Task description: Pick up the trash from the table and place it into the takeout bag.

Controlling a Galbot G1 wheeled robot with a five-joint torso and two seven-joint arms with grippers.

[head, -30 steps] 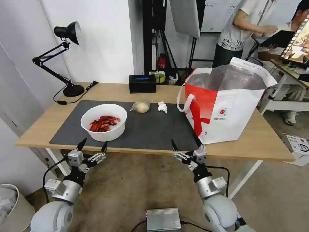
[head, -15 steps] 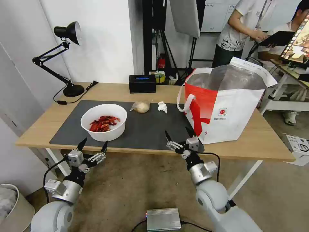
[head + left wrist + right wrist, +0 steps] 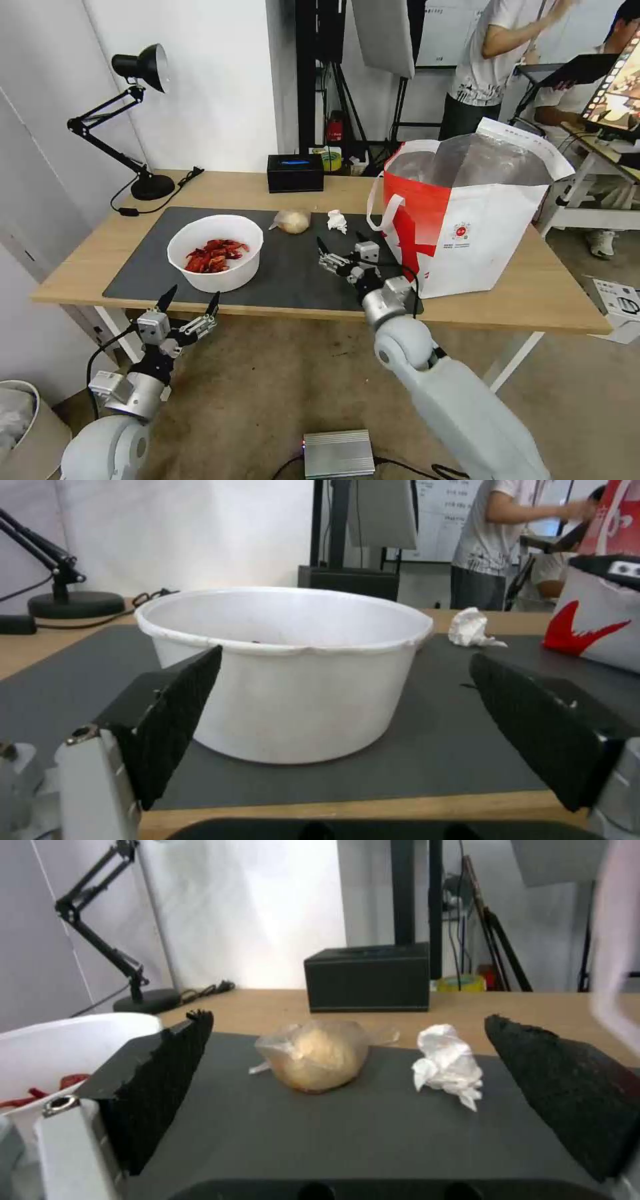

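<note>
Peaked folds stick up on the crumpled white tissue [image 3: 337, 221], so I expect the tissue to squeeze thin and stay bunched above my fingers when I pick it up.
On the table's [image 3: 253, 185] dark grey mat [image 3: 300, 275], the trash is a white bowl of red scraps [image 3: 215, 252] [image 3: 287, 670], a beige knotted plastic-bag lump [image 3: 292, 221] [image 3: 320, 1055] and a crumpled white tissue [image 3: 337, 221] [image 3: 448, 1065]. The red-and-white takeout bag [image 3: 467, 220] stands open at the mat's right end. My right gripper [image 3: 339, 240] [image 3: 347, 1017] hovers open over the mat, just short of the lump and tissue, holding nothing. My left gripper [image 3: 195, 295] [image 3: 345, 657] is open at the table's front edge, facing the bowl.
A black desk lamp [image 3: 133, 120] stands at the table's back left and a black box [image 3: 295, 173] at the back middle. On the floor are a silver unit [image 3: 338, 453] between the arms and a bin [image 3: 27, 427] at far left.
My right arm has reached forward from the table's front edge over the mat, toward the lump and tissue. The left arm has stayed almost still.
</note>
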